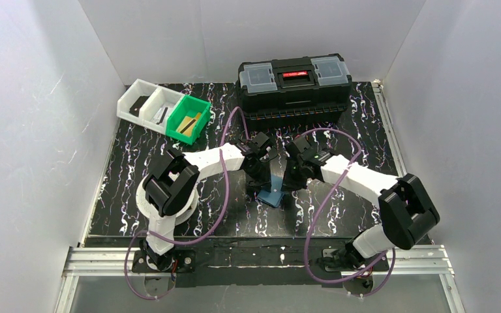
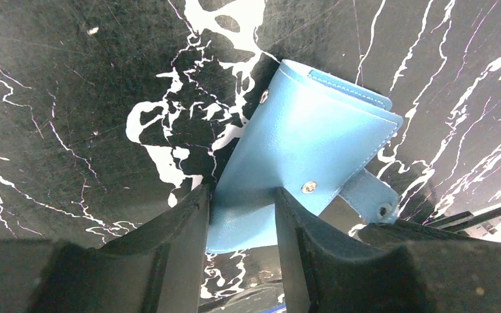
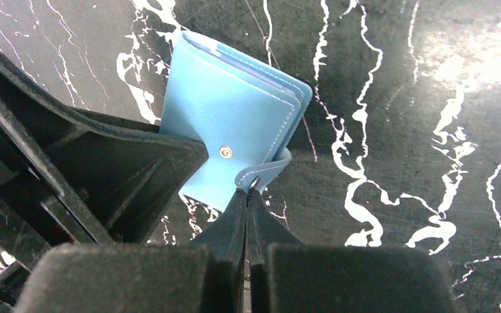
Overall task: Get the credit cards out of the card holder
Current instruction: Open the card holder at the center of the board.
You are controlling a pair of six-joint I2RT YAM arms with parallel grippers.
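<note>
The blue card holder is still folded even though the snap strap is off its stud, so the robot's right gripper needs to pull the strap away and open out the holder.
The blue card holder is folded and held tilted just above the table's middle. In the left wrist view the card holder passes between my left gripper's two fingers, which close on its lower edge. In the right wrist view my right gripper is shut on the tip of the holder's snap strap, beside the holder's body. In the top view the left gripper and the right gripper stand on either side of the holder. No credit card shows in the holder; only pale pocket edges show.
A large black toolbox stands at the back. A green bin with tan flat pieces in it and two white bins stand at the back left. White walls enclose the black marbled table.
</note>
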